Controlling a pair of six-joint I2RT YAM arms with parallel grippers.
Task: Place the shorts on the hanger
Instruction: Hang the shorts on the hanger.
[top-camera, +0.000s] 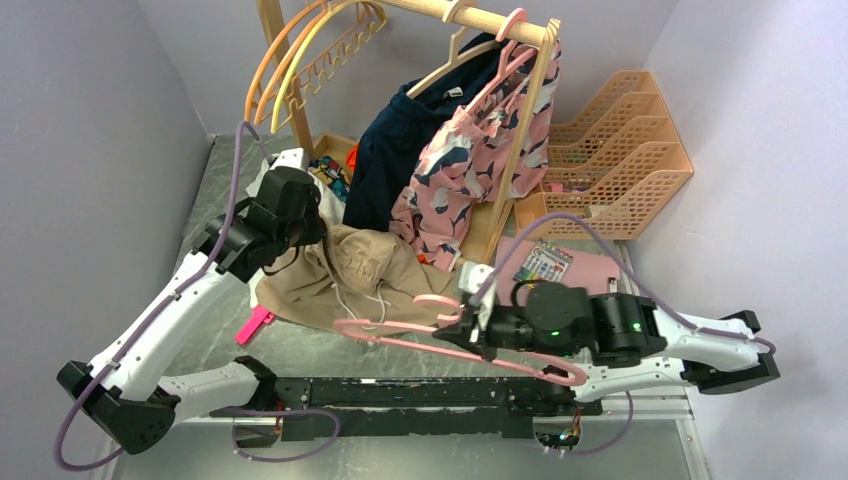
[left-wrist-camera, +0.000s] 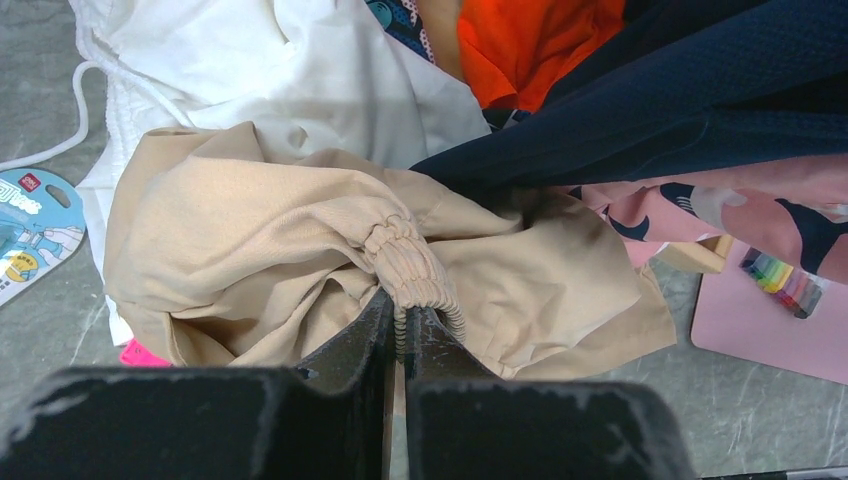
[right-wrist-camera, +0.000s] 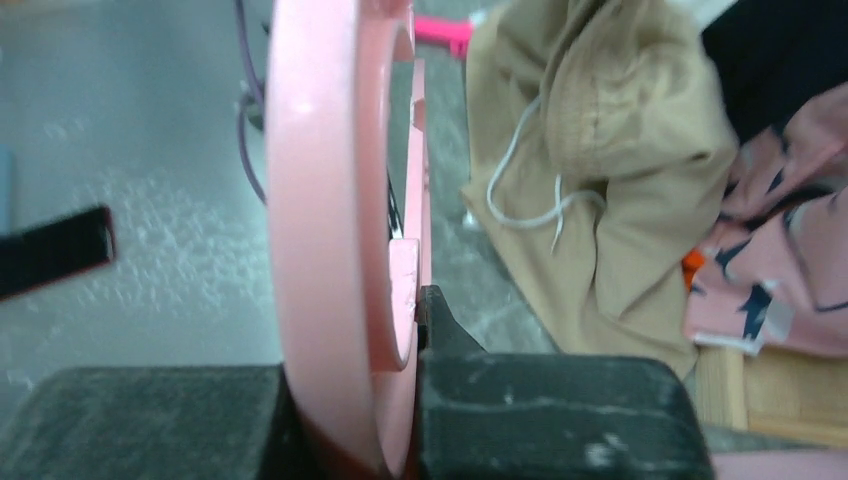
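The hanger's end (top-camera: 346, 326) points off to the side of the shorts' waistband in my left gripper. My right gripper should turn the hanger and push that end into the waistband (top-camera: 329, 254).
The tan shorts (top-camera: 350, 270) lie crumpled on the grey table in front of the clothes rack, their white drawstring trailing toward the near edge. My left gripper (top-camera: 310, 235) sits at their far left end. In the left wrist view it (left-wrist-camera: 405, 315) is shut on the gathered elastic waistband of the shorts (left-wrist-camera: 250, 230). The pink hanger (top-camera: 400, 335) hangs just above the table near the shorts' near edge, its hook toward the shorts. My right gripper (top-camera: 462, 335) is shut on it. The right wrist view shows the hanger (right-wrist-camera: 320, 180) edge-on in that gripper (right-wrist-camera: 405, 310), with the shorts (right-wrist-camera: 620, 150) beyond.
A wooden rack at the back carries a navy garment (top-camera: 400, 150), a pink patterned garment (top-camera: 480, 160), and orange and yellow hangers (top-camera: 290, 60). A peach file organiser (top-camera: 620, 150) and pink notebook (top-camera: 560, 265) are at right. White (left-wrist-camera: 290, 70) and orange clothes (left-wrist-camera: 530, 40) lie behind the shorts.
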